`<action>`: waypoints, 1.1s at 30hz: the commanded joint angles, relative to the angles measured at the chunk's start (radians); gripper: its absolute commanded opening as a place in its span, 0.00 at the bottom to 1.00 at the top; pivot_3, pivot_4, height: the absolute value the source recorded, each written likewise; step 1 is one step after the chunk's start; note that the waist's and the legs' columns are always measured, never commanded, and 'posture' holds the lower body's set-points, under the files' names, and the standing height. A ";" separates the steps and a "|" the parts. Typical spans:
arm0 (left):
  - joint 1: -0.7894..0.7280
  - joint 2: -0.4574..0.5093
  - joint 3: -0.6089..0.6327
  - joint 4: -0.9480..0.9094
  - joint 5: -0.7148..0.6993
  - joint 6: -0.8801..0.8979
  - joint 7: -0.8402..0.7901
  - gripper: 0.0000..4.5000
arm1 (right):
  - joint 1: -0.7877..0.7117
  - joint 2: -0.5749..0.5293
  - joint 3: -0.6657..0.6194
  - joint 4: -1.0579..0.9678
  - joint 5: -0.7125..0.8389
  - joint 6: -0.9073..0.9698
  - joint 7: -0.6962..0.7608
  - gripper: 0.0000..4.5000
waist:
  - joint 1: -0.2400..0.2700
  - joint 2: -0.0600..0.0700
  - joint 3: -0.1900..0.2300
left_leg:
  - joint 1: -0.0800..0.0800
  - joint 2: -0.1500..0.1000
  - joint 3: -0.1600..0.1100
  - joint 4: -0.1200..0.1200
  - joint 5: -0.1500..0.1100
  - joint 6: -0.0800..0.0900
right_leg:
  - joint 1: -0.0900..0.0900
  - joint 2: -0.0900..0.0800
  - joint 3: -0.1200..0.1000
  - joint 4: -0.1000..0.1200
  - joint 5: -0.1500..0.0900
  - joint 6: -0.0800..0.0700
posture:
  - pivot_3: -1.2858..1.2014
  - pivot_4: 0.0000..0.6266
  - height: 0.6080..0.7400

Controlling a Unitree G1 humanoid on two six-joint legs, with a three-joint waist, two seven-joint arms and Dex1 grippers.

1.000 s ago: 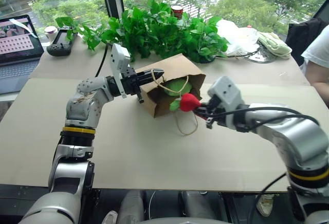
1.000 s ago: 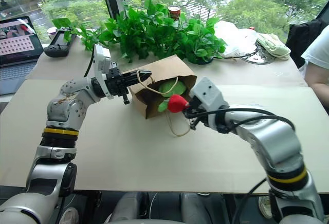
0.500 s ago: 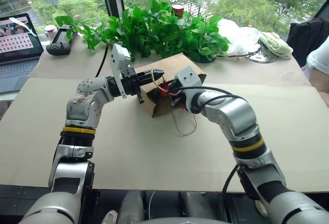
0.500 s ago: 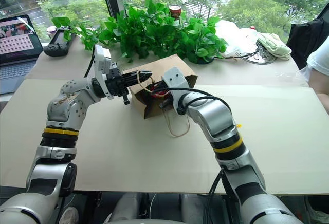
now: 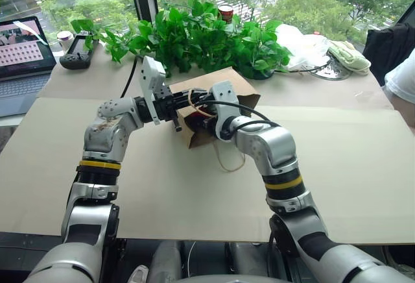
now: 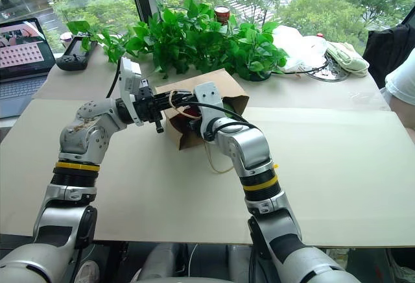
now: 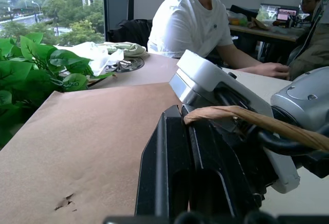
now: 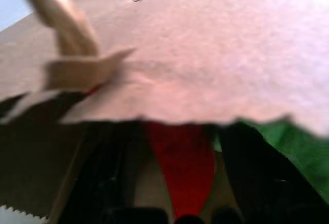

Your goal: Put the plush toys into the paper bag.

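The paper bag will tip upright with the plush toys inside when I lift the bag's handles, because the handle loop (image 5: 228, 168) joins the bag's opening.
The brown paper bag (image 5: 228, 83) lies on its side on the table with its mouth towards me. My left gripper (image 5: 185, 100) is shut on the bag's upper cord handle (image 7: 247, 119) and holds the mouth up. My right gripper (image 8: 175, 136) reaches inside the bag mouth with its fingers spread. The red chili plush toy (image 8: 182, 167) lies between those fingers, and a gap shows beside it. The green plush toy (image 8: 293, 147) sits next to it in the bag. The second handle loop (image 5: 231, 161) lies on the table.
Leafy plants (image 5: 201, 36) stand right behind the bag. A laptop (image 5: 23, 56) and a controller (image 5: 78, 52) are at the far left. A white plastic bag (image 5: 301, 46) and a pale green cloth (image 5: 347, 56) lie at the far right, near a seated person (image 5: 402, 75).
My right gripper has carried the red toy left into the bag mouth and has spread its fingers. The left arm has kept still with the handle.
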 commanded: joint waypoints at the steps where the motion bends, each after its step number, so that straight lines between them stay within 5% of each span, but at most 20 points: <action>1: -0.020 -0.001 0.007 -0.018 -0.004 -0.015 -0.007 0.00 | 0.012 -0.041 -0.036 -0.134 0.030 0.062 0.032 0.77 | 0.000 0.000 0.000 | 0.000 0.000 0.000 0.000 0.000 0.000 | 0.000 0.000 0.000 0.000 0.000 0.000 | 0.52 0.24 1.00; 7: -0.017 0.001 0.012 -0.013 -0.003 -0.017 -0.009 0.00 | 0.112 -0.185 -0.066 -0.385 0.098 0.237 0.109 0.77 | 0.004 0.000 0.000 | -0.001 0.000 0.000 -0.001 0.000 0.000 | 0.000 0.000 0.000 0.000 0.000 0.000 | 0.52 0.24 1.00; 14: -0.017 -0.001 0.012 -0.010 -0.001 -0.016 -0.010 0.00 | 0.185 -0.213 -0.068 -0.555 0.161 0.382 0.136 0.77 | -0.004 0.000 0.000 | 0.001 0.000 -0.001 -0.001 0.000 0.000 | 0.000 0.001 0.000 -0.001 0.000 0.000 | 0.52 0.24 1.00; 29: -0.028 -0.004 0.007 -0.008 0.001 -0.011 -0.011 0.00 | 0.304 -0.163 0.087 -0.424 0.083 0.254 0.047 0.77 | 0.000 0.000 0.000 | 0.000 0.000 -0.001 0.000 0.000 0.000 | 0.000 0.000 0.000 -0.001 0.000 0.000 | 0.52 0.24 1.00; 33: -0.028 -0.003 0.008 -0.011 0.000 -0.010 -0.011 0.00 | 0.320 -0.158 0.093 -0.408 0.080 0.223 0.061 0.54 | -0.001 0.000 0.000 | 0.000 0.000 -0.001 0.000 0.000 0.000 | 0.000 0.001 0.000 -0.001 0.000 0.000 | 0.52 0.24 1.00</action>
